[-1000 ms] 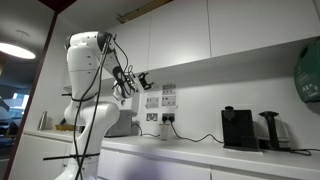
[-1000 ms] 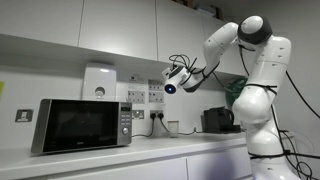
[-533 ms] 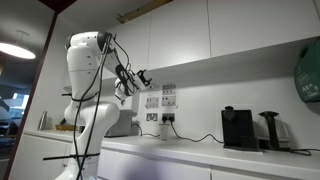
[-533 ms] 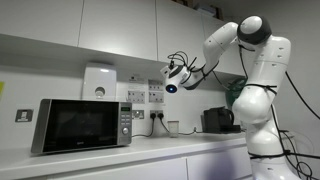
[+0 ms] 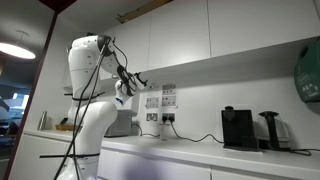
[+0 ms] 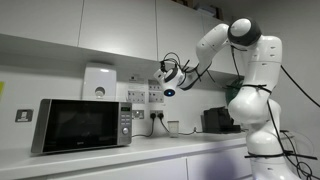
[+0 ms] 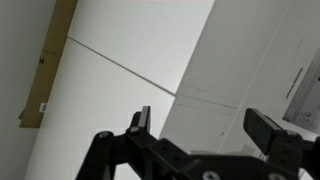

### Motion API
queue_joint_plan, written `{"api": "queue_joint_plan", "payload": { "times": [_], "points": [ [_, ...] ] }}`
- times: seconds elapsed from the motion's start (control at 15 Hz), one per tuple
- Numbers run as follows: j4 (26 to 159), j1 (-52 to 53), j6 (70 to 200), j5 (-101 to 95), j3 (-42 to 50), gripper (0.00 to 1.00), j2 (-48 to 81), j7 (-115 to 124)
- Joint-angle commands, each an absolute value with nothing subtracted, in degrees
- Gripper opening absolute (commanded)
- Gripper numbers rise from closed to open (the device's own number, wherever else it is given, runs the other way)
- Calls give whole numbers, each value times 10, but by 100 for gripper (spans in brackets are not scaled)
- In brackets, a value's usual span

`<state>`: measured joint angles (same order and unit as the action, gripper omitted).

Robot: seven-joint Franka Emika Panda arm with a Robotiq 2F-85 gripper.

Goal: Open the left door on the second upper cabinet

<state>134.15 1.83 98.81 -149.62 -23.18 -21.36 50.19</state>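
My open gripper is hovering at a slant under the handleless door's bottom edge (image 7: 167, 112). Next, I lift the gripper, hook a finger behind that edge (image 7: 180, 117) and pull the door open.
A row of white handleless upper cabinets runs along the wall in both exterior views, and all doors are shut. A narrow white door panel (image 5: 135, 42) hangs just above my gripper (image 5: 140, 80); it also shows in an exterior view (image 6: 176, 25). The cabinet's inside is hidden. My gripper (image 6: 168, 80) hovers in the air just below the cabinets' bottom edge, touching nothing. In the wrist view my gripper (image 7: 205, 130) is open and empty, with white cabinet panels and their seams behind the two fingers.
A microwave (image 6: 80, 125) stands on the white counter (image 6: 150, 150) under a white wall box (image 6: 99, 82). A black coffee machine (image 5: 238, 128) stands on the counter, with wall sockets and papers (image 5: 160, 100) behind the gripper. The robot's body (image 6: 255, 110) stands beside the counter.
The arm has shifted a little sideways along the cabinets, and the gripper has moved slightly with it. The jaws stay open. No door has moved.
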Motion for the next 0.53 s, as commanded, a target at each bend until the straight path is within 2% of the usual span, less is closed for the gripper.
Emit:
{"api": "queue_joint_plan", "payload": {
  "times": [0.0,0.2,0.47],
  "points": [
    [1298,-136,1037,-1496,-380,100,-221,510],
    [1274,-242,1058,-1495,-469,100,-242,592],
    [1247,-342,1049,-1495,-523,100,-251,682]
  ]
}}
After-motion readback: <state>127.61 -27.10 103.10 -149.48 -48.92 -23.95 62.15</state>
